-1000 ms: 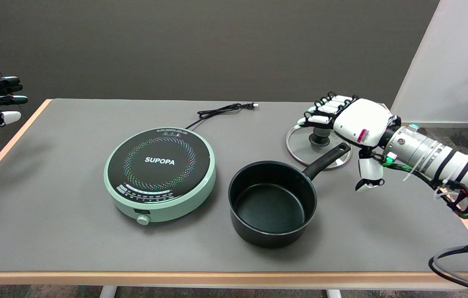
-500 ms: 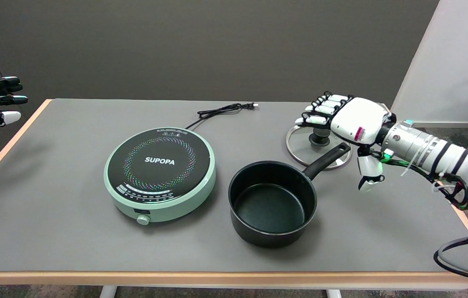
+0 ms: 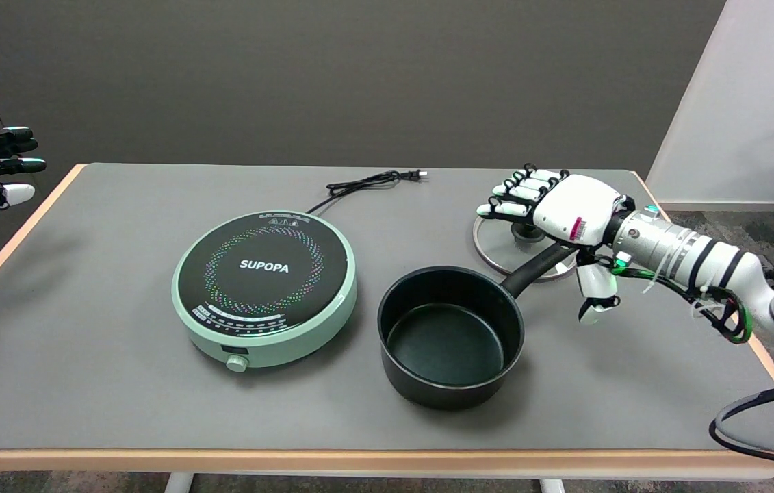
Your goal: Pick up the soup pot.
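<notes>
I expect the soup pot (image 3: pixel 450 337) to rise and leave the glass lid lying when I lift its handle, because the handle sticks out from the pot's rim (image 3: pixel 515 283), above the glass lid.
The black soup pot (image 3: pixel 452 335) stands upright and empty right of the table's middle. Its long black handle (image 3: pixel 536 267) points to the back right. My right hand (image 3: pixel 564 212) hovers over the far end of that handle, fingers spread toward the left and thumb (image 3: pixel 592 291) hanging down on the handle's right side. The hand holds nothing and the handle's tip is hidden beneath it.
A mint-green SUPOPA induction cooker (image 3: pixel 265 284) sits left of the pot, its black cord (image 3: pixel 366 183) running to the back. A glass lid (image 3: pixel 520 239) lies flat behind the handle, partly under my hand. A black cable loop (image 3: pixel 763 428) hangs at the lower right.
My right hand has moved left and slightly down, from beside the handle's end to over it. Pot, lid and cooker have not moved.
</notes>
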You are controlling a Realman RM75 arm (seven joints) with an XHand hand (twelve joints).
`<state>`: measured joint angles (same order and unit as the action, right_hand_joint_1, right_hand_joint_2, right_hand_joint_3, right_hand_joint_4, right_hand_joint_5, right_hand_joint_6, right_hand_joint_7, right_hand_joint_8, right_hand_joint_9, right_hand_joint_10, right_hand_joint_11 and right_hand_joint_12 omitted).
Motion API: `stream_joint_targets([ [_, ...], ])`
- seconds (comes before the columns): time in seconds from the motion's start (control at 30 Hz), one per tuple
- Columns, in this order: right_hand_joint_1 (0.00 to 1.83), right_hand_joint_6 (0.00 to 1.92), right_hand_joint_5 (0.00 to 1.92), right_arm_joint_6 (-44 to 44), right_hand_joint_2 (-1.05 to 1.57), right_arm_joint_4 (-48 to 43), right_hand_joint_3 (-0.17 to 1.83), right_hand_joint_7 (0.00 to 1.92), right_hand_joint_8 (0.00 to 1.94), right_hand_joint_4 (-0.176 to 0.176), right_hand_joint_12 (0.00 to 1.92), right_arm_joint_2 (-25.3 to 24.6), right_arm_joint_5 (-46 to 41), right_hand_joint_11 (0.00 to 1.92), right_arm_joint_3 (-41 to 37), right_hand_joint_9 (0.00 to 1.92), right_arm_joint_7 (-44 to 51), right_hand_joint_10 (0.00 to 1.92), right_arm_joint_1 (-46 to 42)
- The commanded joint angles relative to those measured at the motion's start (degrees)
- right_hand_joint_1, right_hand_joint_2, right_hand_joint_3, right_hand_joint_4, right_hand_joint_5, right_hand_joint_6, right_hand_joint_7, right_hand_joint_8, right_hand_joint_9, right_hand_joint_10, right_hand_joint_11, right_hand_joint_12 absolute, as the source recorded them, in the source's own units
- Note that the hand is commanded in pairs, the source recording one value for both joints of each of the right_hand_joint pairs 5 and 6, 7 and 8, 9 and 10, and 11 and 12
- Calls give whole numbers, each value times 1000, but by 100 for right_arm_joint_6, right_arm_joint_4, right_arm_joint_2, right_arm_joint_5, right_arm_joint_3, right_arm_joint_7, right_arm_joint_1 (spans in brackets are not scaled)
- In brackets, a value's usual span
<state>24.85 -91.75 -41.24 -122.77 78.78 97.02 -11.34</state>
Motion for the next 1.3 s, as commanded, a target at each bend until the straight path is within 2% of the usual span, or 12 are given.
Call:
stream_joint_targets([
  [0.03,1080,147,147,-529,-717,366,995,147,147,176,147,-142,-326,147,570,147,9,147,195],
  [0.8,1056,157,157,-836,-665,657,1024,157,157,176,157,-354,-814,157,978,157,9,157,375],
  [0.97,1061,181,181,-836,-758,657,1382,181,181,176,181,-334,-814,181,1046,181,9,181,467],
  [1.1,1059,283,283,-848,-771,673,1655,283,283,176,283,-302,-814,283,1214,283,9,283,603],
  [1.3,1027,415,415,-892,-668,869,1678,415,415,176,415,-306,-814,415,1558,415,9,415,862],
])
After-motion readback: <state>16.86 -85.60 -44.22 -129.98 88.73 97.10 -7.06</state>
